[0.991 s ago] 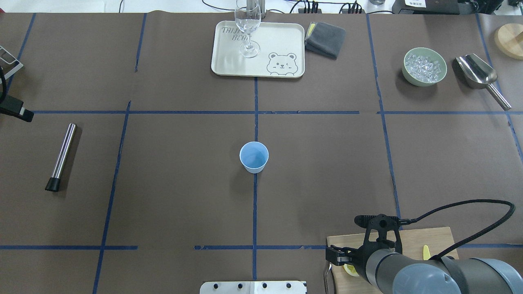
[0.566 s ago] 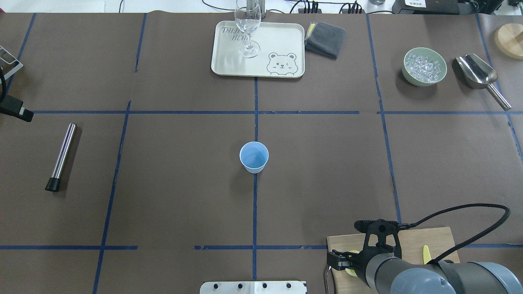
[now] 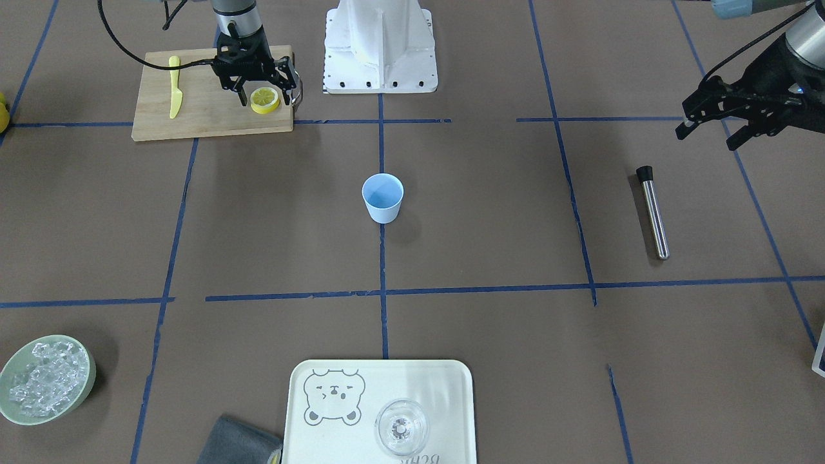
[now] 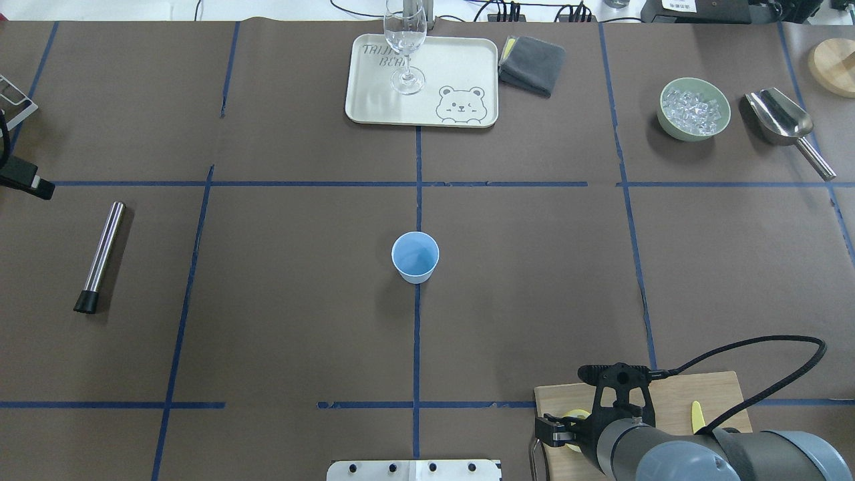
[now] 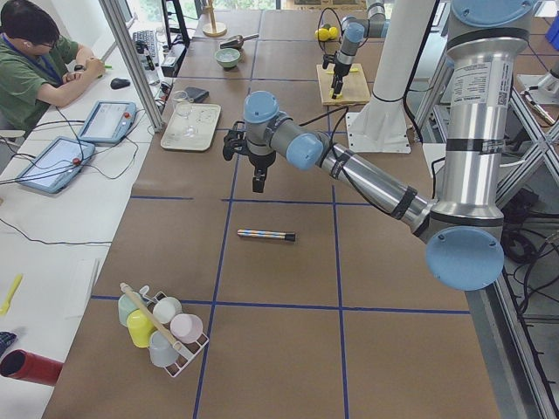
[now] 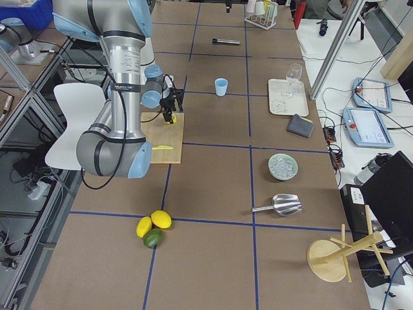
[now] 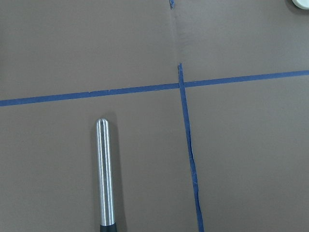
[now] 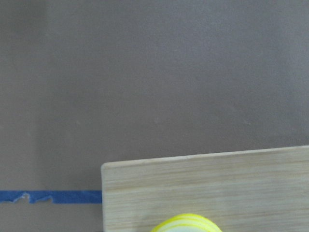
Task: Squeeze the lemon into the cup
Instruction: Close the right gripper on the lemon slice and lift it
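Note:
I expect a slice to stay behind on the board when I lift the lemon (image 3: pixel 265 100), because separate yellow rims (image 8: pixel 187 220) show in layers at its edge.
The lemon (image 3: pixel 265 99), a small stack of yellow slices with a pale cut face, lies on the wooden cutting board (image 3: pixel 193 119). My right gripper (image 3: pixel 267 93) is open and low over the lemon, one finger on each side of it. In the overhead view the gripper (image 4: pixel 560 431) covers most of the lemon (image 4: pixel 576 416). The right wrist view shows only the lemon's top edge (image 8: pixel 188 223). The light-blue cup (image 4: pixel 415 257) stands upright and empty at the table's middle. My left gripper (image 3: pixel 709 125) is open and empty, held above the table's left end.
A yellow knife (image 3: pixel 174 87) lies on the board. A metal rod (image 4: pixel 100 257) lies below the left gripper. A tray (image 4: pixel 461 67) with a clear glass (image 4: pixel 405 47), a grey cloth (image 4: pixel 532 63), a bowl of ice (image 4: pixel 693 109) and a scoop (image 4: pixel 785 123) stand at the far edge.
My right gripper has come down and a little back toward the robot over the lemon, and hides more of it. The cup and the left arm have not moved.

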Motion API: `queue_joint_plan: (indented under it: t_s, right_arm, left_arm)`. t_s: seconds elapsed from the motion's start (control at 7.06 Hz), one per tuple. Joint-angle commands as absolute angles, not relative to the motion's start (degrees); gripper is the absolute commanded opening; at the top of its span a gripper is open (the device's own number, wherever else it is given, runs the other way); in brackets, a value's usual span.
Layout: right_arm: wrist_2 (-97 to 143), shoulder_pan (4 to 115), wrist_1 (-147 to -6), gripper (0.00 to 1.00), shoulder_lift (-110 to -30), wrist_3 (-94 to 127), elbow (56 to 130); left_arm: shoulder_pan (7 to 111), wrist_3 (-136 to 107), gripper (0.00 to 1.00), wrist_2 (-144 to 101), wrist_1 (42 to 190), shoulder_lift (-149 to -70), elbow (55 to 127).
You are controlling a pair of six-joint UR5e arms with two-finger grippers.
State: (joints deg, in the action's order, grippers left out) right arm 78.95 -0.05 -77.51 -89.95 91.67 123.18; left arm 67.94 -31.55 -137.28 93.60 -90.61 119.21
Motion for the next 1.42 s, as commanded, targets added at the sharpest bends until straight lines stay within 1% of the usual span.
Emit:
queue_joint_plan:
  t_s: [0.0,0.28,0.42,0.57,0.71,0.85,0.99,1.27]
  right_arm:
    - [79.71,-0.09,-77.52,1.00,-90.09,91.67,122.44]
    - [79.72,-0.09,-77.52,0.99,-89.91,91.67,122.34]
    - [79.72,-0.09,-77.61,0.77,-89.91,91.76,122.43]
    - [79.72,0.00,-77.61,0.48,-89.91,91.67,122.61]
    - [79.72,0.00,-77.61,0.25,-90.09,91.67,122.78]
    - [79.72,0.00,-77.61,0.15,-90.09,91.76,122.87]
    - [79.72,0.17,-77.61,0.13,-90.09,91.67,123.05]
    - [81.28,0.35,-77.87,0.13,-90.87,91.76,125.40]
  left_arm:
    - [67.94,-31.55,1.00,-137.29,93.60,-90.62,119.18]
    - [67.94,-31.55,1.00,-137.29,93.60,-90.62,119.00]
    - [67.94,-31.55,1.00,-137.29,93.60,-90.62,119.00]
    - [67.94,-31.55,1.00,-137.29,93.60,-90.62,119.00]
    - [67.94,-31.47,1.00,-137.29,93.60,-90.62,118.92]
    - [67.94,-31.55,1.00,-137.29,93.60,-90.62,118.92]
    - [67.94,-31.55,1.00,-137.29,93.60,-90.62,118.92]
    - [67.94,-31.55,1.00,-137.29,93.60,-90.62,119.00]
